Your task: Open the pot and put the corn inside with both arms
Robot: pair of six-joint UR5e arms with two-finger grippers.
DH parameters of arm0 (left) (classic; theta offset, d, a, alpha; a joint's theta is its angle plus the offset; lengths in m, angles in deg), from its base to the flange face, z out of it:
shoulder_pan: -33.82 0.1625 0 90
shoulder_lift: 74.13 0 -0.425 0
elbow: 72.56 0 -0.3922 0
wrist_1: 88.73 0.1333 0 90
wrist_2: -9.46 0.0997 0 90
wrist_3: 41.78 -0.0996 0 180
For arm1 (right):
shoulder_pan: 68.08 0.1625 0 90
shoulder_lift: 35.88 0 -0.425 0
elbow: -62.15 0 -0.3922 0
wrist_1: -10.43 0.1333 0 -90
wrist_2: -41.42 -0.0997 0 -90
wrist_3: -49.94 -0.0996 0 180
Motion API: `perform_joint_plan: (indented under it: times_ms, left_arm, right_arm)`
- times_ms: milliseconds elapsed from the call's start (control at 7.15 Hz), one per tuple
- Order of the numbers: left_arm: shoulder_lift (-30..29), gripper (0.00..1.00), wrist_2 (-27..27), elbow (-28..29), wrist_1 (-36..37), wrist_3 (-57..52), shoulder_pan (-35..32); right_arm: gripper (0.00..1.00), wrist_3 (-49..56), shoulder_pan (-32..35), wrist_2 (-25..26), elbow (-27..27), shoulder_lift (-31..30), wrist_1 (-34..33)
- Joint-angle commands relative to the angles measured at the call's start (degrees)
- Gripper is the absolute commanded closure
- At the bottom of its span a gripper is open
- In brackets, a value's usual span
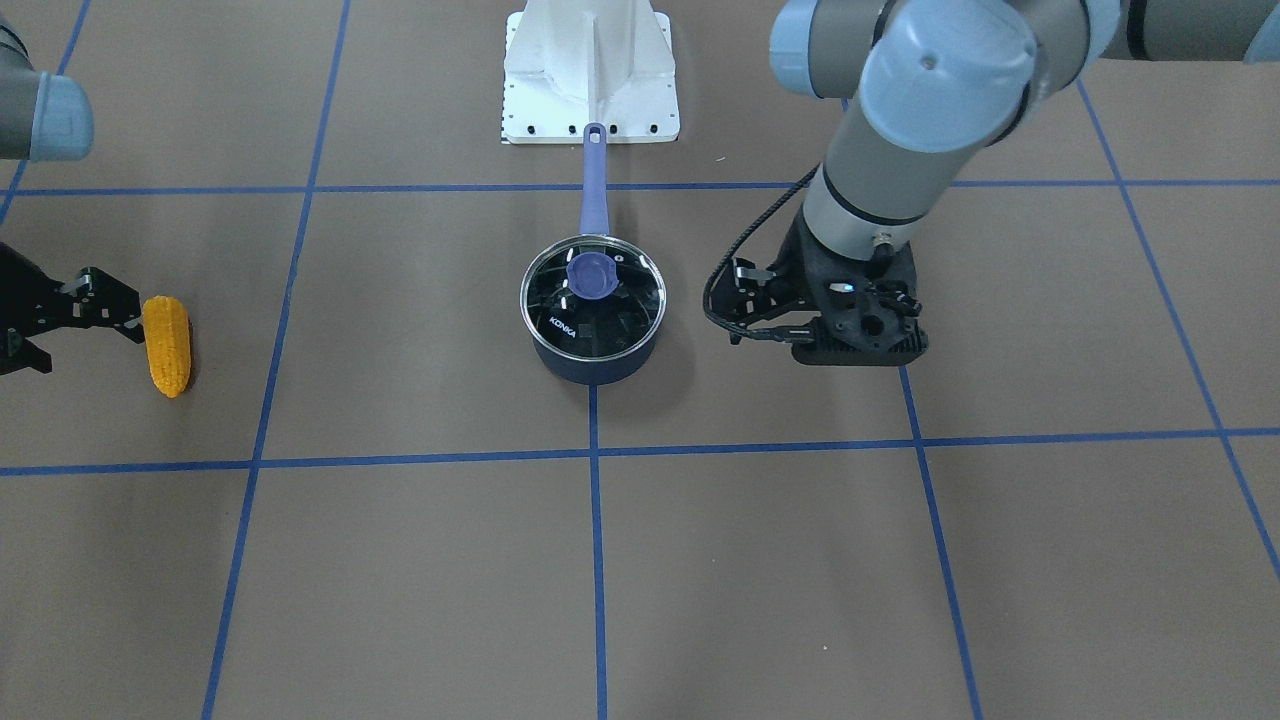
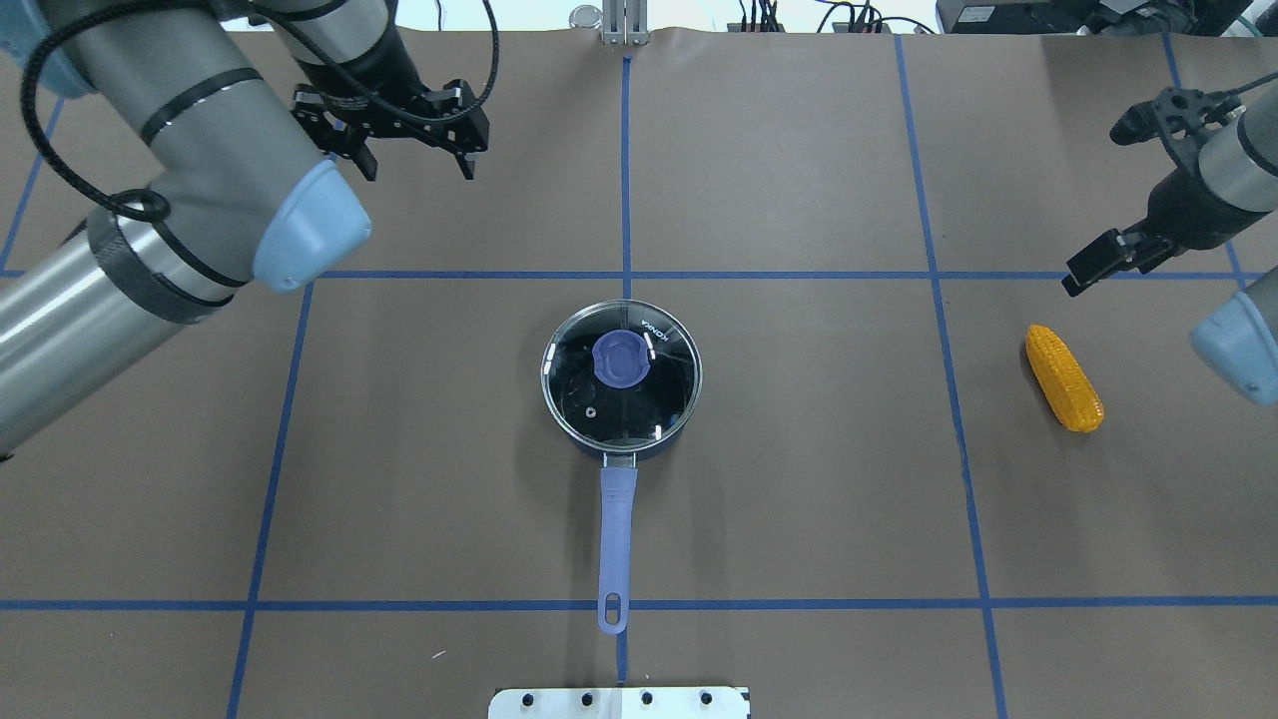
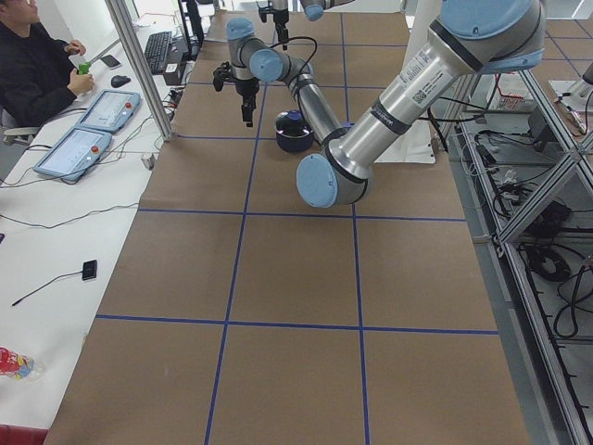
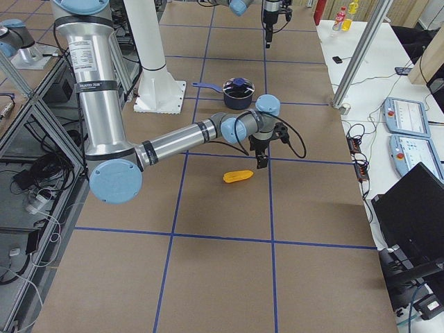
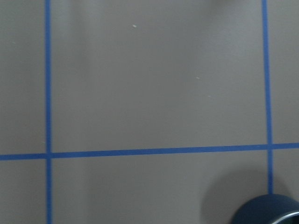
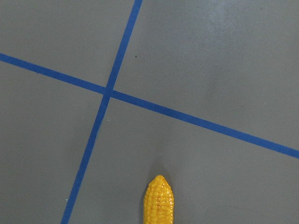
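I should expect an empty pot [image 1: 593, 364] when I lift the glass lid by its lavender knob, because only plain black [image 1: 614, 317] shows through the lid.
The pot [image 1: 595, 368] stands at the table's middle, its lavender handle [image 2: 616, 539] pointing toward the robot base. The glass KONKA lid [image 2: 621, 374] with a lavender knob sits shut on it. The corn [image 2: 1064, 377] lies on the table far to the robot's right; its tip shows in the right wrist view [image 6: 159, 200]. My left gripper [image 2: 416, 165] is open and empty, hanging beyond and to the left of the pot. My right gripper [image 1: 88, 345] is open and empty, just beside the corn [image 1: 167, 345], not touching it. A bit of the pot shows in the left wrist view [image 5: 266, 210].
The white robot base plate [image 1: 590, 75] sits just behind the handle's end. Blue tape lines [image 2: 626, 272] divide the brown table cover. An operator [image 3: 37, 65] sits at a side desk with control panels beyond the far edge.
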Motion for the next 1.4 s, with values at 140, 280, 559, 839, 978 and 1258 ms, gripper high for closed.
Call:
perform_joint_plan:
  times_ms: [140,280,559,839,978,1258]
  left_arm:
    - [-6.5,0.0,6.8,4.1,0.4,2.4,8.6]
    - [-7.2,0.0,6.8,3.7,0.4,2.4,9.1]
    - [-6.9,0.0,6.8,3.6,0.4,2.4,9.9]
    - [-6.6,0.0,8.1,3.5,0.4,2.6,12.3]
    - [-6.5,0.0,10.4,3.6,0.1,5.1,14.3]
    - [-6.3,0.0,10.6,4.0,-0.2,4.6,16.0]
  right_arm:
    - [0.0,-4.3,-4.5,2.5,-0.6,-5.6,9.7]
    - [0.01,-4.3,-5.1,3.0,-0.6,-6.3,9.7]
    - [0.01,-4.5,-6.7,3.7,-1.2,-6.4,9.7]
    - [0.01,-4.1,-9.6,5.1,-1.4,-5.7,9.8]
    - [0.01,-4.1,-9.9,5.2,-1.4,-5.6,9.8]
    - [0.03,-4.1,-11.4,6.9,-1.4,-5.6,9.8]
